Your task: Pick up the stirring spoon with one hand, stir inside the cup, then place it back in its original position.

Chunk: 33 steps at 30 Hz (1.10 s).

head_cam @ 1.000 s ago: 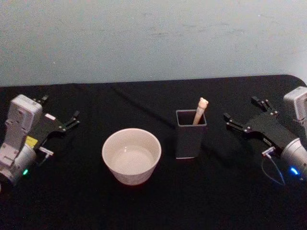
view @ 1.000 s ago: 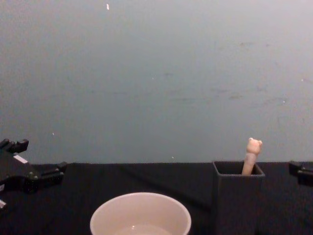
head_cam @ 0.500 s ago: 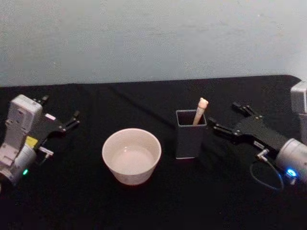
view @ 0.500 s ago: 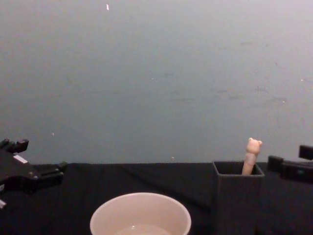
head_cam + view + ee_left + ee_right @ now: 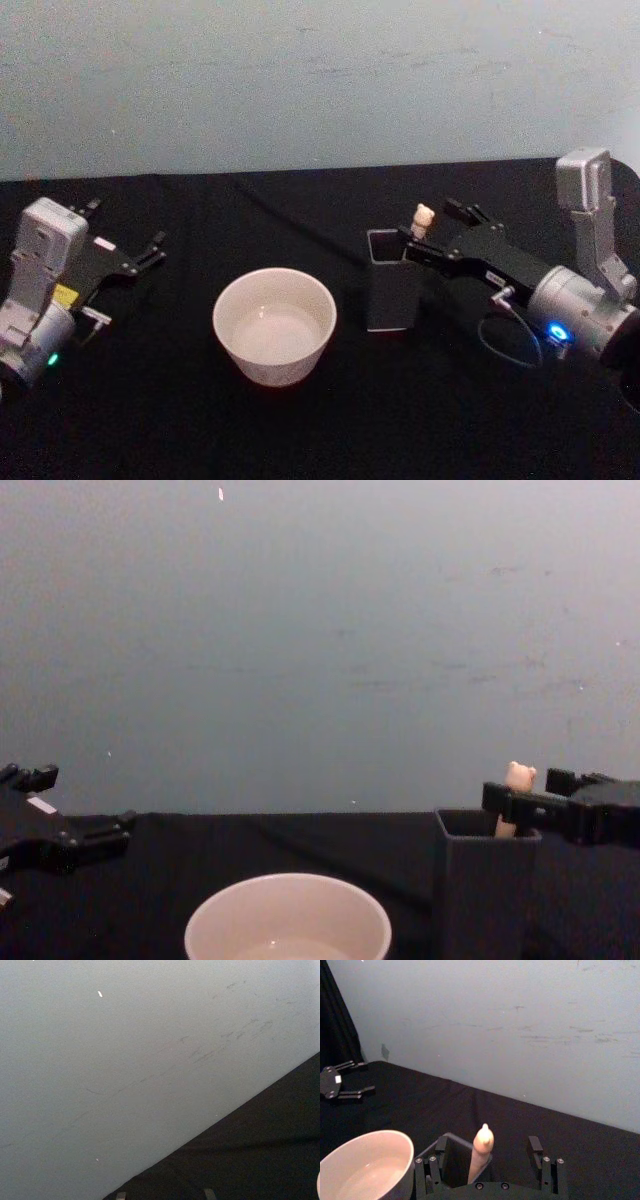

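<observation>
A wide gap [image 5: 470, 825] can be seen beside the spoon's handle in the dark square holder. I expect the stirring spoon [image 5: 518, 780] to come out alone when I lift it.
The stirring spoon [image 5: 422, 218] stands in the dark square holder [image 5: 390, 285], its beige bear-head handle [image 5: 518, 776] sticking up above the rim and its bowl hidden inside. My right gripper [image 5: 432, 232] is open, one finger on each side of the handle [image 5: 482, 1152] without touching it. In the right wrist view the handle rises midway between the two fingers [image 5: 440, 1146]. The cream cup [image 5: 274, 325] sits left of the holder, with a pale inside. My left gripper [image 5: 125, 232] rests open at the far left of the table, away from both.
A black cloth covers the table [image 5: 320, 430], with a pale wall [image 5: 320, 80] close behind. Free room lies in front of the cup and the holder. Only a narrow gap separates the cup [image 5: 288, 920] from the holder [image 5: 485, 890].
My right gripper has swung left from the table's right side to the holder, and its open fingers now straddle the spoon handle. The left arm, cup and spoon have not moved.
</observation>
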Tool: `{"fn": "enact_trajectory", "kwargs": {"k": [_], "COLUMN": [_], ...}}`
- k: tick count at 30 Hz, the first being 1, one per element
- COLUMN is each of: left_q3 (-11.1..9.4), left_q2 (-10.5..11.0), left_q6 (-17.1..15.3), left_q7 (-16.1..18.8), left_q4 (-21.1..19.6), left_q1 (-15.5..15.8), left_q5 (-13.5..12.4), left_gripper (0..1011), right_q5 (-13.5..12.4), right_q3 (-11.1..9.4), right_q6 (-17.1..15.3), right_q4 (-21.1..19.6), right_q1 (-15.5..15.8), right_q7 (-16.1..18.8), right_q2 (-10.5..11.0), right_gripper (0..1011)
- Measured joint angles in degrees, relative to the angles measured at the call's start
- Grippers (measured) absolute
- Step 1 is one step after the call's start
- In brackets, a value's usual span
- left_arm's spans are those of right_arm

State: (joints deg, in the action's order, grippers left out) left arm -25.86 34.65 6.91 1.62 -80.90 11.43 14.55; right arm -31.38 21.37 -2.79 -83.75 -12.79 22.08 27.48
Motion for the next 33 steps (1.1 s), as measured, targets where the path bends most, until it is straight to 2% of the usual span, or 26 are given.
{"fn": "enact_trajectory", "kwargs": {"k": [12,33], "left_q3": [0.0,0.0], "left_q2": [0.0,0.0], "left_q6": [0.0,0.0], "left_q7": [0.0,0.0], "left_q4": [0.0,0.0], "left_q1": [0.0,0.0], "left_q5": [0.0,0.0], "left_gripper": [1001,1001], "right_q5": [1.89,2.31], "right_q3": [0.01,-0.2], "right_q6": [-0.89,-1.63], "right_q4": [3.76,3.78], "right_q1": [-2.8,-2.82], "right_q7": [0.91,1.76], "right_q2": [-2.89,-3.13], "right_gripper": [1000,1000]}}
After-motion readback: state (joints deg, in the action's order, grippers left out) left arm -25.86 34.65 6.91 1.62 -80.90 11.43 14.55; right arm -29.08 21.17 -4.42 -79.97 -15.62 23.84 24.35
